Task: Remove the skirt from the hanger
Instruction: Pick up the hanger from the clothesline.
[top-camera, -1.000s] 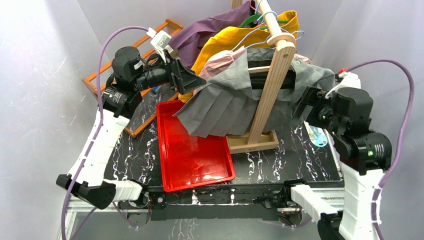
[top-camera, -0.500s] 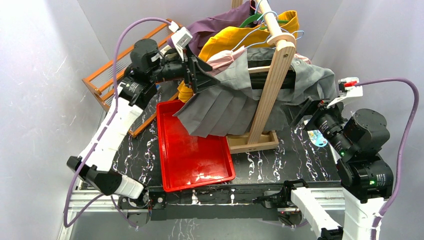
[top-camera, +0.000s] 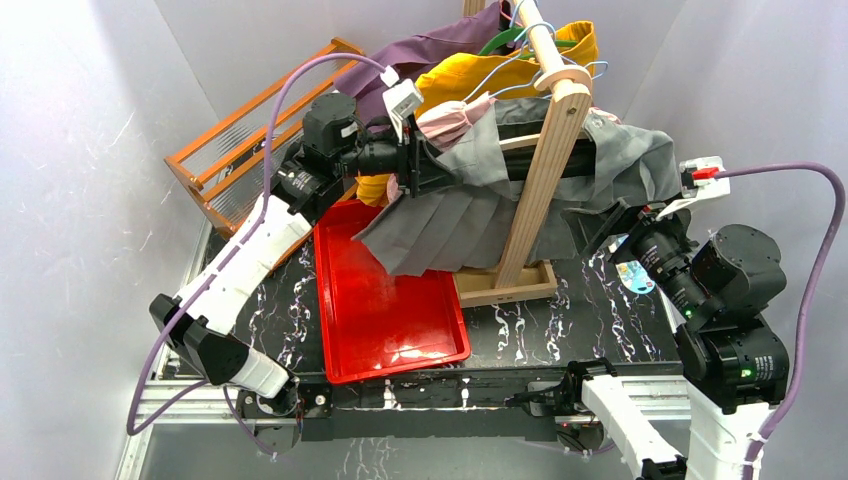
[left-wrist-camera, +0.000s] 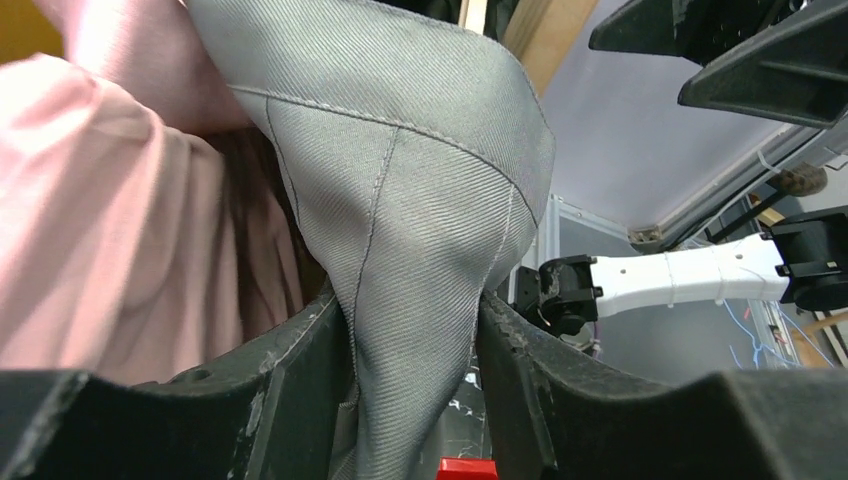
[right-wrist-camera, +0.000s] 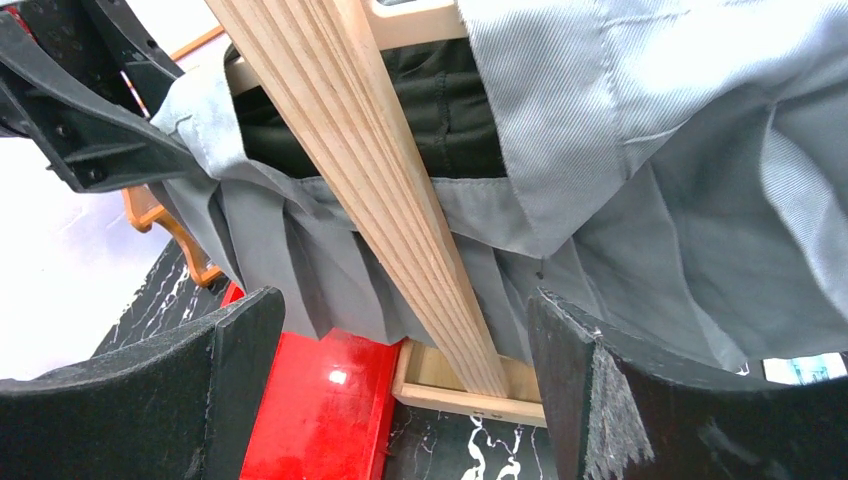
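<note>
The rack's post (top-camera: 541, 185) stands across the skirt's waistband, so the robot's left gripper needs to squeeze the waistband's near end (top-camera: 477, 163) harder and pull the skirt clear of the post first.
The grey pleated skirt (top-camera: 450, 215) hangs from the wooden rail, draped round the rack's post. Its hanger is mostly covered; dark cloth (top-camera: 520, 163) shows inside the waistband. My left gripper (top-camera: 425, 170) reaches in from the left at the skirt's upper left edge. In the left wrist view a fold of the skirt (left-wrist-camera: 420, 200) fills the gap of the left gripper (left-wrist-camera: 410, 330), with both jaws still apart around it. My right gripper (top-camera: 610, 225) stands open just right of the skirt's right side. In its own view the right gripper (right-wrist-camera: 398, 305) holds nothing, and the skirt (right-wrist-camera: 640, 250) hangs beyond.
A red tray (top-camera: 345, 330) lies under the skirt's left part. The wooden post (top-camera: 545, 170) rises from its base frame (top-camera: 505, 285). Pink (top-camera: 455, 115), yellow (top-camera: 470, 70) and purple (top-camera: 420, 55) garments hang behind. An orange wooden crate (top-camera: 215, 150) stands at the back left.
My left arm has swung right and slightly down to the skirt's upper edge, and its jaws are round a fold of it, not yet closed. My right arm has drawn back and risen slightly, still open.
</note>
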